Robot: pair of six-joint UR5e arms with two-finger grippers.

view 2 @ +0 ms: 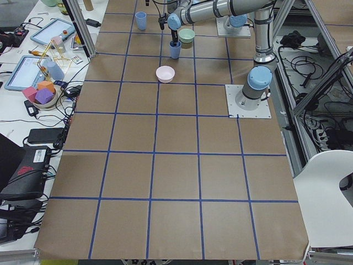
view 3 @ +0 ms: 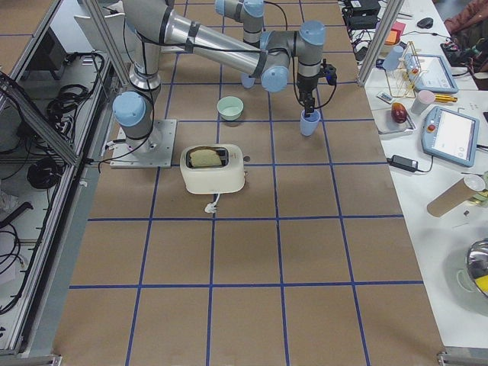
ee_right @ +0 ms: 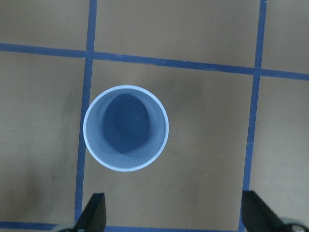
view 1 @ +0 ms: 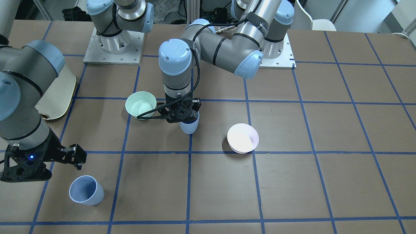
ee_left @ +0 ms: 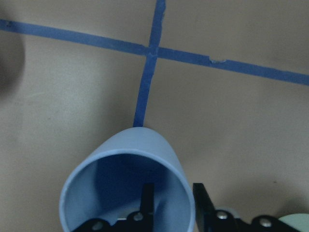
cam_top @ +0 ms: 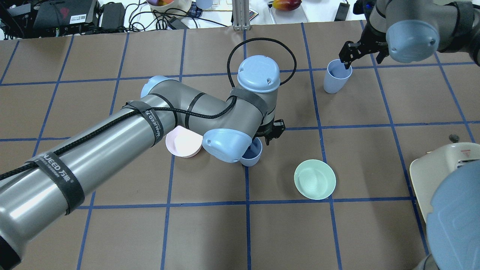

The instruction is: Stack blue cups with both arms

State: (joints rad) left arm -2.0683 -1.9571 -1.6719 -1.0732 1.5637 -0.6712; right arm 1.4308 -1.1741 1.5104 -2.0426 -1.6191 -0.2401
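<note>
I expect the blue cup [view 1: 86, 190] under my right gripper to go only partway into the other blue cup when I lower it, because it tapers gently [view 1: 97, 196].
One blue cup [view 1: 189, 126] stands upright near the table's middle, also in the overhead view [cam_top: 252, 154]. My left gripper [view 1: 182, 113] comes straight down on it. In the left wrist view one finger [ee_left: 147, 198] is inside that cup [ee_left: 120, 169] and the other is outside its rim, spread apart with the wall between them. The second blue cup [view 1: 86, 190] stands upright near the far edge on my right, also in the overhead view [cam_top: 336, 77]. My right gripper [view 1: 76, 157] hovers over it, open and empty; the right wrist view shows its fingers [ee_right: 94, 212] wide apart with the cup [ee_right: 126, 128] below.
A mint-green bowl [view 1: 140, 103] sits just right of the left gripper's cup, a pale pink bowl [view 1: 242, 138] to its left. A cream toaster [view 3: 213, 168] stands at the near right. Cluttered shelves lie beyond the far edge.
</note>
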